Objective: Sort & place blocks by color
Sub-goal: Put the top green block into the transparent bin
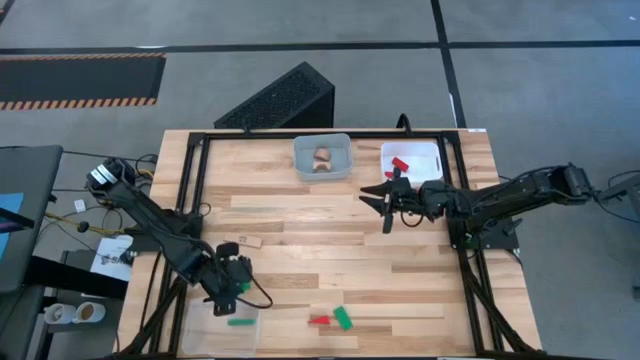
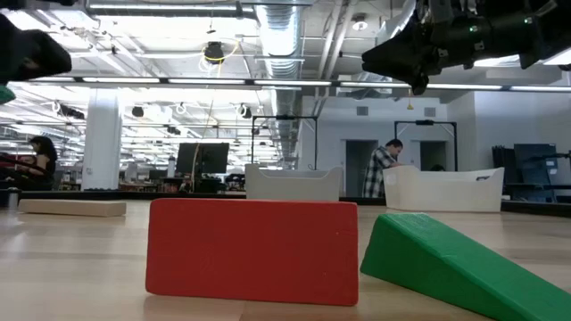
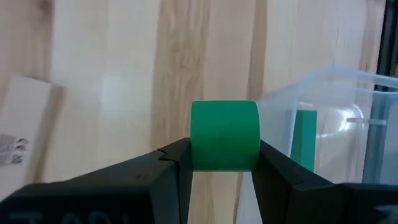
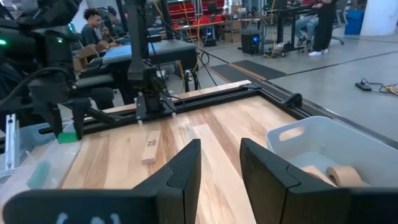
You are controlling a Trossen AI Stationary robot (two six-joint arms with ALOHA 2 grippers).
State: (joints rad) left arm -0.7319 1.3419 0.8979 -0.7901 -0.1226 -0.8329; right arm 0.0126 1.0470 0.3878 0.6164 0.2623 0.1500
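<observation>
I should use my left gripper to bring the green block (image 1: 244, 287) back over the bin's bottom (image 1: 208, 335) before my left gripper opens. The block hangs just outside the clear bin's far rim.
My left gripper (image 1: 238, 284) is shut on a small green block (image 3: 224, 134) and hangs just beyond the far rim of the clear near-left bin (image 1: 200, 335). A green bar (image 1: 240, 322) lies in that bin. A red block (image 1: 319, 320) and a green wedge (image 1: 343, 318) rest flat on the table near its near edge. A light wood bar (image 1: 243, 242) lies flat mid-table. Wood blocks (image 1: 322, 158) sit in the far middle bin (image 1: 303, 150). A red block (image 1: 400, 163) sits in the far right bin (image 1: 430, 152). My right gripper (image 1: 385, 203) is open, in front of the far right bin. My left gripper pinches the green block between its two fingertips (image 3: 177, 165), which sit on the block's two opposite side faces (image 3: 198, 155). The fingers point down from above. The block is lifted clear of the table (image 2: 4, 94), beside the clear bin's rim (image 3: 323, 81).
The red block (image 2: 252, 250) and the green wedge (image 2: 455, 259) stand close to the low camera. Black frame rails run along the table's left, right and far sides (image 1: 195, 170). Bare wood lies open mid-table. People show in the room behind.
</observation>
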